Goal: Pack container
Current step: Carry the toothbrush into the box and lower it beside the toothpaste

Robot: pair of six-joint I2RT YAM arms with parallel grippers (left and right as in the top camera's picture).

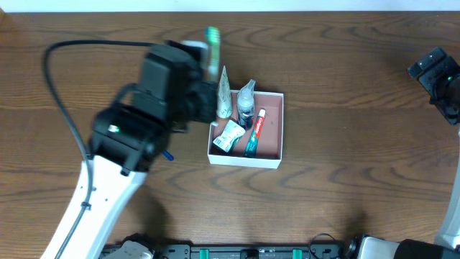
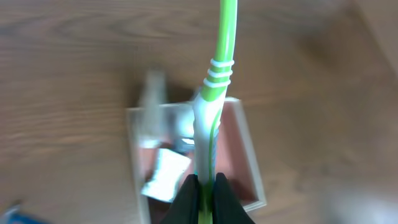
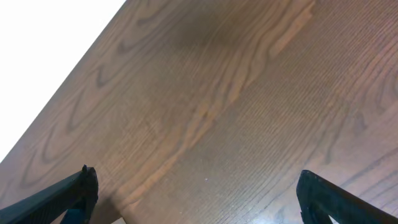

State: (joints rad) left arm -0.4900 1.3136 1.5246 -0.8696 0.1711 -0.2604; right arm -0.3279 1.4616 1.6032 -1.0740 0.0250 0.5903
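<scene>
Next, I put the toothbrush down with my left gripper into the free part of the container (image 1: 271, 138) beside the toothpaste tube, because the pale tube (image 1: 224, 98) and sachet crowd the container's side near the toothbrush.
The container (image 1: 271, 147) is a shallow white-walled box with a reddish-brown floor, at the table's middle. In it are a red and teal toothpaste tube (image 1: 254, 133), a white sachet (image 1: 228, 136), a small clear bottle (image 1: 246, 97) and a pale tube (image 1: 223, 93) leaning on its left wall. My left gripper (image 2: 204, 190) is shut on a green and white toothbrush (image 2: 214, 87) and holds it above the container (image 2: 252, 155), at its left side. The toothbrush head shows in the overhead view (image 1: 212, 50). My right gripper (image 3: 196, 186) is open and empty, far right, over bare table.
A black cable (image 1: 61, 86) loops over the left part of the table behind my left arm. The right arm (image 1: 438, 75) sits at the far right edge. Dark wood table (image 1: 345, 86) surrounds the container.
</scene>
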